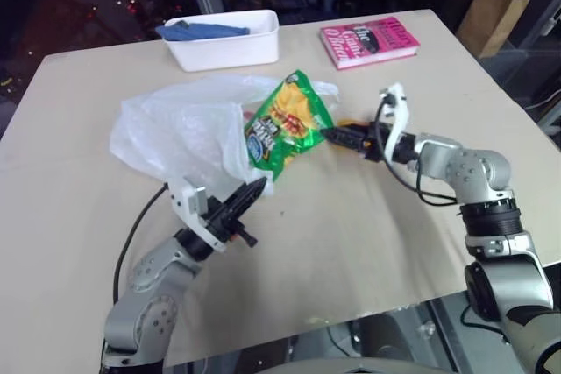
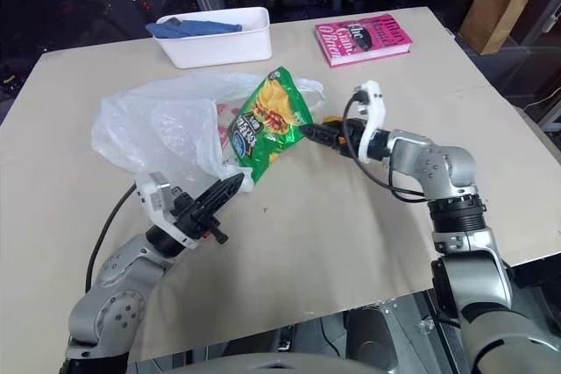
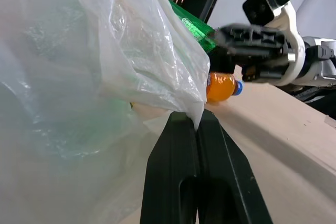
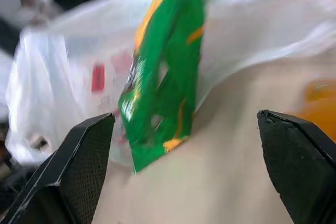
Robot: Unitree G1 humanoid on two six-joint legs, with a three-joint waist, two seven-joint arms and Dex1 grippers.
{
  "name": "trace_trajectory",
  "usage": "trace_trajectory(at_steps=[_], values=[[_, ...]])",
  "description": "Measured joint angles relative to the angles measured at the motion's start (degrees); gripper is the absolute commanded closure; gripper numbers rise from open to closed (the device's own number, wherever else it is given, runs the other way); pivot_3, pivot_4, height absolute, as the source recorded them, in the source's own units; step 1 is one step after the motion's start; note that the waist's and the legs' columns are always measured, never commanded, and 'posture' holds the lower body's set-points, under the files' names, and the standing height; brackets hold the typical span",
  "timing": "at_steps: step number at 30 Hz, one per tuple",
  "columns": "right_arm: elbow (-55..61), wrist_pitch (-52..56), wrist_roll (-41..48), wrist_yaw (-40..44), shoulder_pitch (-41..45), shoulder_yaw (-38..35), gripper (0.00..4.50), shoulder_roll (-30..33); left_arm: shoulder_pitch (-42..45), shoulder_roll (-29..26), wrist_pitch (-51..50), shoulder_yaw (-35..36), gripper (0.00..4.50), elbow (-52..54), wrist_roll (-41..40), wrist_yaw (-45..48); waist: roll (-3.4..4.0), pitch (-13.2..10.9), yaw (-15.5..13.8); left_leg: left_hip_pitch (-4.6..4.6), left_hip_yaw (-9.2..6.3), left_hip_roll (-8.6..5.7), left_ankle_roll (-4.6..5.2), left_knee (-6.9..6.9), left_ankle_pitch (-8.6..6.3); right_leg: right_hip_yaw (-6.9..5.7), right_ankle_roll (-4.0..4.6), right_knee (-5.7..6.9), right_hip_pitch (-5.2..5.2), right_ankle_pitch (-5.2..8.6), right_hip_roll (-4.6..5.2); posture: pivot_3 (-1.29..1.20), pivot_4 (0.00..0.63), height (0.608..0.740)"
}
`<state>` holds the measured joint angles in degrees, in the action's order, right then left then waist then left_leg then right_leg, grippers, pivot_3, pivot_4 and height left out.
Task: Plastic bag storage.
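I am about to push the green chips packet [image 1: 287,122] in, and the plastic bag's limp film [image 1: 233,139] rises beside it, so the packet will slip partly under the film.
The plastic bag [image 1: 180,129], thin and translucent white with red print, lies crumpled on the table's left half. My left gripper [image 1: 259,187] is shut on the bag's near edge, and the left wrist view shows the plastic pinched between the fingertips [image 3: 186,129]. A green chips packet [image 1: 285,124] stands tilted at the bag's mouth. My right gripper [image 1: 337,136] is open just to the right of the packet, apart from it, with its pads [image 4: 89,145] spread wide. An orange bottle [image 3: 220,86] lies on the table behind the right gripper.
A white tub [image 1: 223,41] holding a blue cloth [image 1: 202,30] stands at the back of the table [image 1: 351,234]. A pink book [image 1: 368,41] lies at the back right. A brown paper bag [image 1: 493,10] stands beyond the far right corner.
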<state>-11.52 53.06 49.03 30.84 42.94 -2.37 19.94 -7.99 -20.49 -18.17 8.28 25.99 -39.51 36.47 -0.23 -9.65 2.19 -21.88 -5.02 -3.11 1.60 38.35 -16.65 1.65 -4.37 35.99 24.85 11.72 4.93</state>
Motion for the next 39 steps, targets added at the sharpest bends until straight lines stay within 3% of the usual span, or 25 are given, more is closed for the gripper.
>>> trace_trajectory(at_steps=[7, 8, 11, 17, 21, 27, 32, 36, 39], values=[[-6.9, -0.6, -1.7, -2.3, 8.1, -2.8, 0.06, -6.9, 0.1, 0.4, 0.1, -0.1, 4.50, -0.1, 0.0, 0.1, 0.01, 0.0, 0.1, 0.00, 0.02, 0.04, -0.01, 0.00, 0.01, 0.03, 0.01, 0.04, 0.05, 0.00, -0.01, 0.00, 0.150, 0.740], [-7.4, -1.3, -3.4, -2.1, 8.9, -1.8, 0.29, -7.4, 0.1, 0.5, 0.1, -0.2, 4.50, -0.1, 0.1, 0.2, 0.01, 0.0, -0.1, -0.02, -0.01, 0.01, -0.01, 0.00, 0.01, 0.00, 0.01, 0.02, 0.05, 0.00, 0.02, 0.00, 0.150, 0.740], [-7.7, -2.3, -8.2, -1.3, 8.5, 1.8, 1.36, -7.4, 0.1, 0.6, 0.2, -0.2, 4.50, -0.1, 0.1, 0.3, 0.00, 0.0, -0.3, -0.08, -0.03, -0.07, -0.01, 0.01, 0.00, -0.02, 0.01, -0.04, 0.05, 0.00, 0.09, 0.00, 0.150, 0.740], [-7.3, -1.6, -10.0, -1.0, 7.1, 1.3, 4.41, -7.3, -0.1, 0.9, 0.4, -0.3, 4.50, -0.1, 0.3, 0.2, 0.01, 0.0, -0.1, -0.07, -0.05, -0.03, -0.02, -0.01, 0.01, -0.03, 0.01, -0.03, 0.07, 0.00, 0.05, 0.00, 0.150, 0.740], [-4.7, 1.3, -9.5, -1.5, 5.4, -0.3, 4.47, -7.2, -0.2, 1.4, 0.7, -0.5, 4.50, -0.1, 0.6, 0.0, 0.00, 0.0, -0.1, -0.08, -0.05, -0.03, -0.01, -0.01, 0.01, -0.03, 0.01, -0.03, 0.06, 0.00, 0.06, 0.00, 0.150, 0.740], [1.7, 14.0, -5.2, -5.2, -1.1, -4.4, 4.47, -7.2, 0.2, 2.8, 1.9, -0.4, 4.50, -0.1, 0.9, -0.8, 0.00, 0.0, -0.2, -0.08, -0.05, -0.04, -0.01, -0.01, 0.00, -0.03, 0.01, -0.04, 0.06, 0.00, 0.08, 0.00, 0.150, 0.740], [4.5, 23.3, -1.6, -15.8, -4.7, -11.8, 4.47, -16.8, -1.4, 3.2, 2.6, -2.6, 4.50, -0.1, 2.4, -0.3, 0.03, 0.0, 0.3, -0.01, 0.03, 0.03, -0.02, -0.04, 0.00, 0.08, 0.01, 0.06, 0.08, 0.00, 0.01, 0.00, 0.150, 0.740], [3.9, 24.8, -0.8, -23.4, -3.0, -15.0, 4.47, -27.3, -2.8, 2.5, 2.5, -4.7, 4.50, -0.1, 3.9, 0.8, 0.04, 0.0, 0.2, -0.03, 0.06, 0.01, -0.02, -0.02, 0.01, 0.12, 0.02, 0.26, 0.21, 0.00, 0.01, 0.00, 0.150, 0.740], [1.0, 23.2, -0.3, -27.0, -0.2, -15.0, 4.47, -27.5, -3.0, 1.8, 2.6, -5.0, 4.50, -0.1, 4.5, 1.3, 0.05, 0.0, -0.2, -0.03, 0.02, -0.10, -0.02, 0.01, 0.01, 0.09, 0.01, 0.30, 0.18, 0.00, 0.07, 0.00, 0.150, 0.740]])
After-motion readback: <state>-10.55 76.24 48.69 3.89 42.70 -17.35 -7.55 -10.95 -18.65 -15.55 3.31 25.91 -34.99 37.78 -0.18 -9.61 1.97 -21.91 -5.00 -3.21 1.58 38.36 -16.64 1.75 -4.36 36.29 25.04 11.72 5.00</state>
